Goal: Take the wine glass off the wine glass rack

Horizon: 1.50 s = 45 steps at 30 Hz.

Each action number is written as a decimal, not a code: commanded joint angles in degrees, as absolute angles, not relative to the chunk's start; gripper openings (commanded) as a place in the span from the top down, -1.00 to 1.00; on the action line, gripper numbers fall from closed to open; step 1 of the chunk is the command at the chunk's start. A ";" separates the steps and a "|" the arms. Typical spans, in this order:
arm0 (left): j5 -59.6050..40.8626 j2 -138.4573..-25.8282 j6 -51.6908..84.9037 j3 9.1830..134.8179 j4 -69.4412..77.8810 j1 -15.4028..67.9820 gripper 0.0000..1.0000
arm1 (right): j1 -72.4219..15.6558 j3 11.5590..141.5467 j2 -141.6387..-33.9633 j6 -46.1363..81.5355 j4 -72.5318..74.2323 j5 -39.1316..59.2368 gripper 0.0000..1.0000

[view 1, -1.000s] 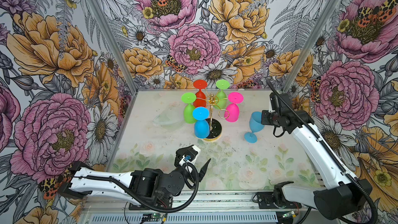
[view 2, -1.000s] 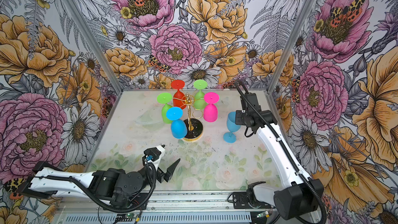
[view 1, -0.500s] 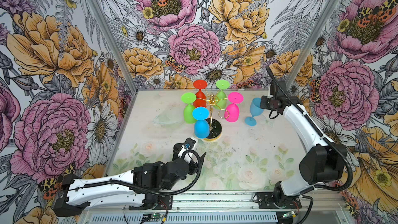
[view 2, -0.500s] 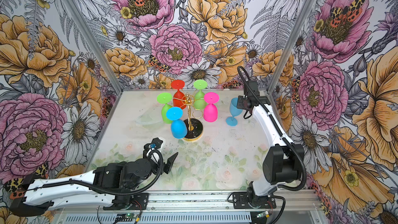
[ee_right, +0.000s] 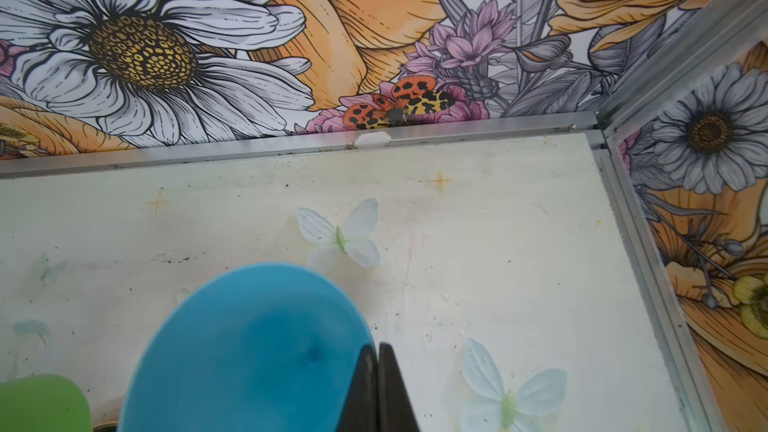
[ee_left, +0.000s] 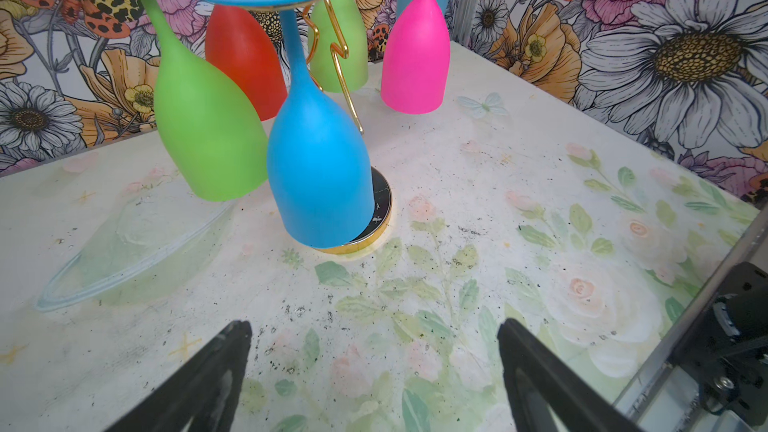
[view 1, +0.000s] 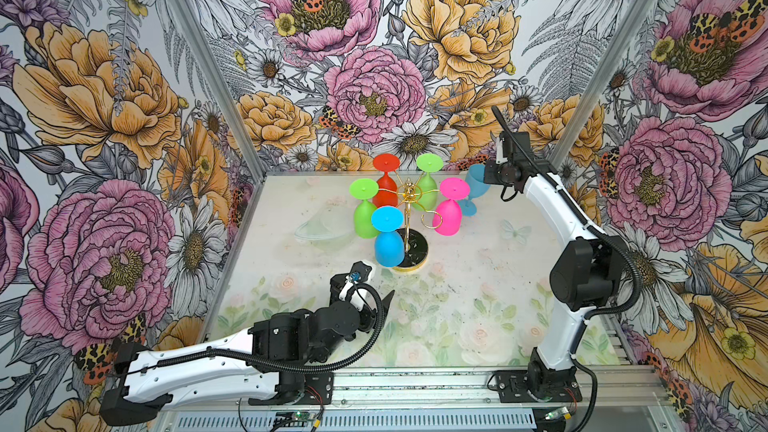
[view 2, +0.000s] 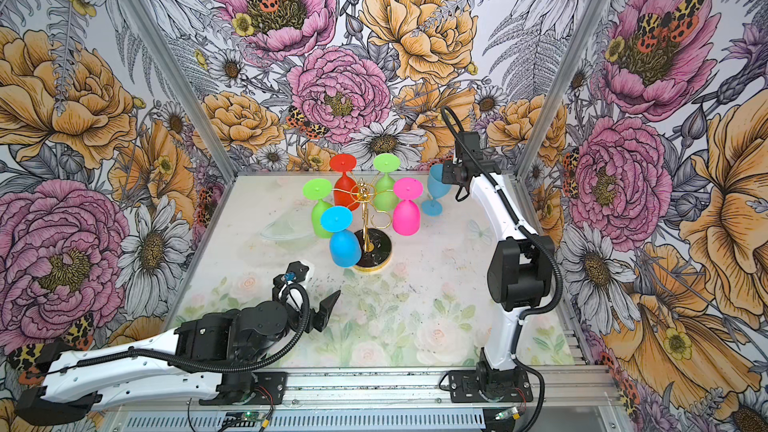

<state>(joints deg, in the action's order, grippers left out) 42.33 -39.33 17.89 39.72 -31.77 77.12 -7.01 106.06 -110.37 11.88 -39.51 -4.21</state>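
The light blue wine glass foot (view 2: 432, 207) is down over clear tabletop, so my right gripper keeps lowering the glass and lets go once its foot rests flat.
The wine glass rack (view 1: 409, 218), gold wire on a black gold-rimmed base (ee_left: 380, 205), stands mid-table. Five wine glasses hang bowl-down from it: red (view 1: 385, 191), two green (view 1: 365, 218), pink (view 1: 449, 211) and blue (view 1: 388, 243). One gold loop (view 1: 432, 218) is bare. A sixth, light blue wine glass (view 1: 476, 184) stays upright off the rack at the back right, with my right gripper (ee_right: 378, 353) shut on its rim (ee_right: 249, 351). My left gripper (ee_left: 374, 332) is open and holds nothing, well above the table in front of the rack.
A pale printed pattern (view 1: 322, 228) is on the table top left of the rack. Flowered walls with aluminium posts (view 1: 582, 130) close in the back and sides. A metal rail (ee_right: 291, 147) runs along the table's back edge near the held glass.
The right arm has carried the light blue glass from the table right of the rack back toward the rear wall. The left arm has reached forward toward the rack, jaws slightly wider.
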 commanded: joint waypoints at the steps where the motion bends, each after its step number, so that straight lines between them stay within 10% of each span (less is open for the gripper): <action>1: 42.36 -39.02 19.34 41.21 -32.91 76.46 -0.91 | -8.66 110.25 -112.78 9.94 -38.32 -3.77 1.00; 35: 40.36 -38.54 20.05 42.24 -34.55 76.46 -0.97 | -11.94 117.13 -124.34 10.81 -38.32 -7.41 1.00; 45: 39.40 -38.44 20.48 42.51 -34.83 76.46 -0.97 | -12.37 116.92 -123.21 10.58 -38.32 -7.66 0.57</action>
<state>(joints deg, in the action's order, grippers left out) 41.01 -39.00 19.62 40.99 -34.52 76.75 -11.84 115.48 -123.46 10.85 -38.89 -6.48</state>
